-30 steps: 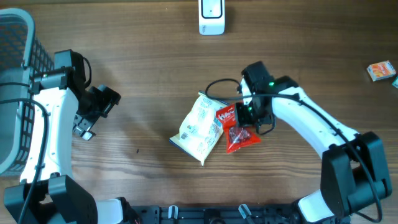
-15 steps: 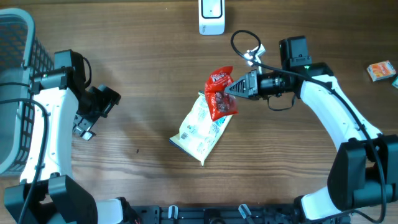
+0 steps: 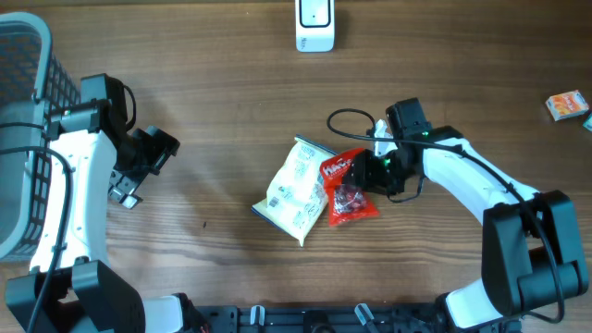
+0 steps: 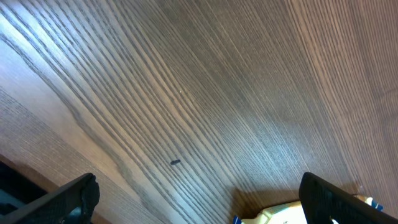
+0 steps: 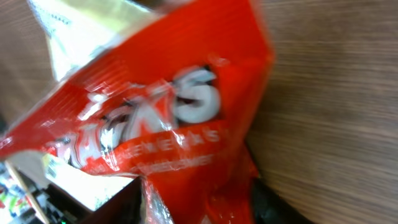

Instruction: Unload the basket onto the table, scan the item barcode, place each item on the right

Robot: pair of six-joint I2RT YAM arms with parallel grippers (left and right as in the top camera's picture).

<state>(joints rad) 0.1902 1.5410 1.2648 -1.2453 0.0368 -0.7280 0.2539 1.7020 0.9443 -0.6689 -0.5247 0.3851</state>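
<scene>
My right gripper should draw back and my left gripper should push the red packet clear (image 3: 339,166), because the red packet's edge (image 3: 326,176) covers part of the white packet.
A red snack packet (image 3: 350,188) lies on the table, its left edge over a white-and-yellow packet (image 3: 296,190). My right gripper (image 3: 375,171) is at the red packet's right end. In the right wrist view the red packet (image 5: 174,106) fills the frame and runs down between the fingers of my right gripper (image 5: 199,199), which stand apart, open. The white packet (image 5: 81,31) shows behind it. A white scanner (image 3: 314,25) stands at the far edge. My left gripper (image 3: 129,185) hangs open at the left over bare wood, nothing in it (image 4: 199,199).
A grey wire basket (image 3: 23,55) stands at the far left. A small orange box (image 3: 566,104) lies at the right edge. A corner of the white packet (image 4: 273,216) shows in the left wrist view. A black cable (image 3: 347,120) loops above the right gripper.
The right arm brought the red packet down from up near the scanner back onto the table beside the white packet, and its jaws have spread. The left arm has not moved.
</scene>
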